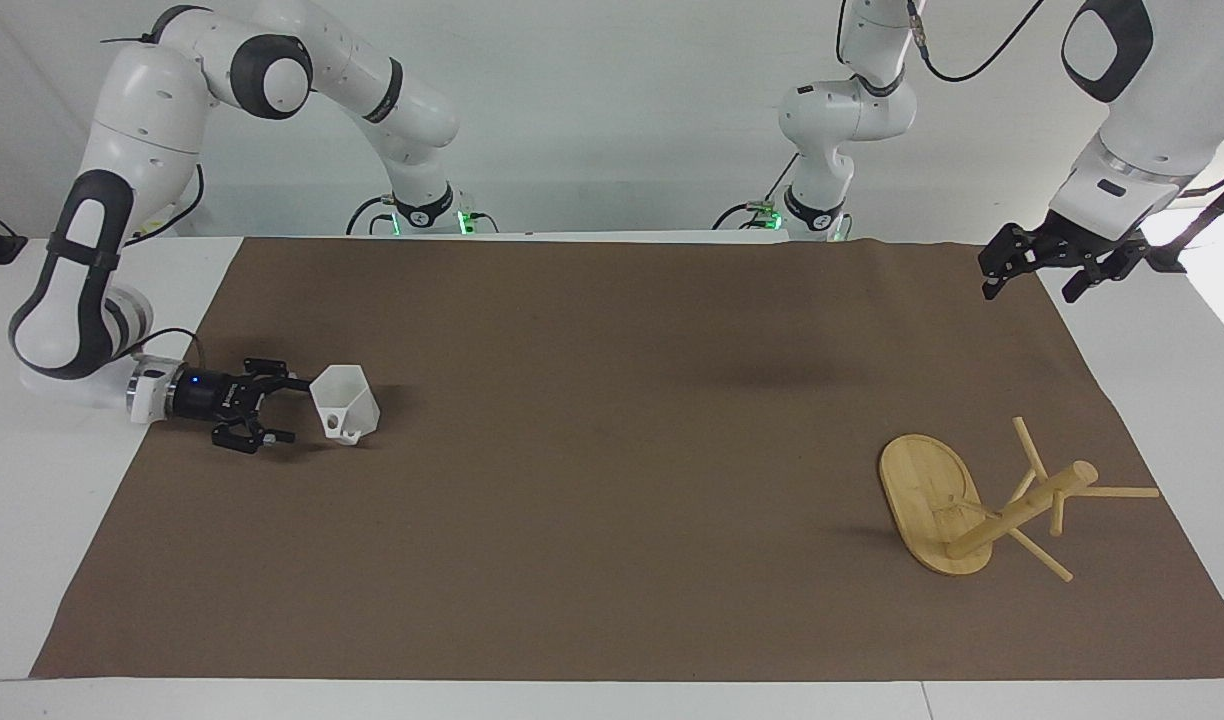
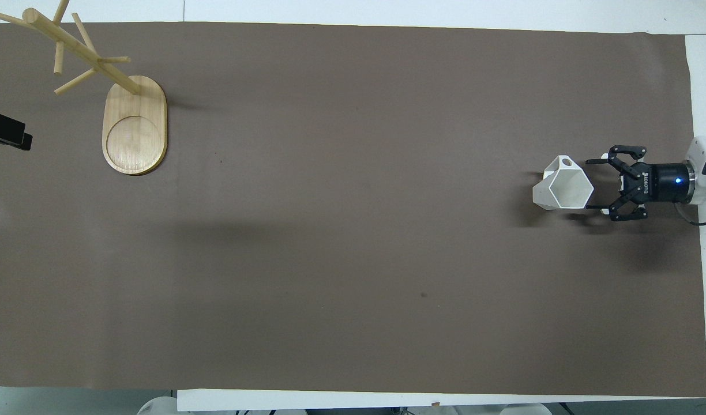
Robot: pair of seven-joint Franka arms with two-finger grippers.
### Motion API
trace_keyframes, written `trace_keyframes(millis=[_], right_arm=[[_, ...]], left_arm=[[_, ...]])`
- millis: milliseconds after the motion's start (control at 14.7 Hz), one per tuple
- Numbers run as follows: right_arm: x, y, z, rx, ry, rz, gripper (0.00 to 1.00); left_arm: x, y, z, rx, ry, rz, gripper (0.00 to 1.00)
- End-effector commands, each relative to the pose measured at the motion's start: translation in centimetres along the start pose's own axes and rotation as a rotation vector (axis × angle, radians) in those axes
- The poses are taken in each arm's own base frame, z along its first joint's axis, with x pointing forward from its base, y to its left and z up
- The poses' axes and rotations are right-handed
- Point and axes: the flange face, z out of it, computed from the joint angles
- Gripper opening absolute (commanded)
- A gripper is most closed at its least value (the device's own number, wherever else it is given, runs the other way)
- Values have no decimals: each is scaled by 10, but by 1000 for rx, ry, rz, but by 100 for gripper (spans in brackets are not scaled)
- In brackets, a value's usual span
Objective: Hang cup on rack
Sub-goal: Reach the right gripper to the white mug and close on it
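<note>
The cup (image 2: 563, 187) has an open gap (image 2: 563, 163) in its handle along the cup's side, so I expect the cup to hang tipped to the side when I put it over a thin rack peg.
The white faceted cup (image 1: 345, 403) stands upright on the brown mat toward the right arm's end of the table; it also shows in the overhead view (image 2: 562, 190), its handle turned away from the robots. My right gripper (image 1: 290, 408) is open and low over the mat, right beside the cup, with its fingertips just reaching the cup's side; it shows in the overhead view too (image 2: 596, 184). The bamboo rack (image 1: 932, 500) stands on its oval base toward the left arm's end (image 2: 135, 124). My left gripper (image 1: 1032, 278) is open, empty and raised over the mat's corner.
The brown mat (image 1: 612, 480) covers most of the white table. Only an edge of the left gripper (image 2: 7, 134) shows in the overhead view, beside the rack.
</note>
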Motion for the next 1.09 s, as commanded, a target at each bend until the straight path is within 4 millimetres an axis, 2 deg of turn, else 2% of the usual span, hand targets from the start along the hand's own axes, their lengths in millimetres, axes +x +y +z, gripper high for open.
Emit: trace_keyframes(millis=[0,205,477,886,1023], right_arm=[[-4,-13,9,-9,45,-7,100],[-4,-15,24,11,55,-2,100],[-1,-12,28,4,65,-7,100],[7,-4,59,49,80,-35,100],[7,-4,61,52,81,-36,100]], left_arm=[[-2,-3,1,12,-3,0,100],[-3,-4,0,12,-3,-2,100],[-3,-3,1,12,-6,0,100],[-3,-4,1,12,-5,-2,100],[-3,-3,1,12,-5,0,100]])
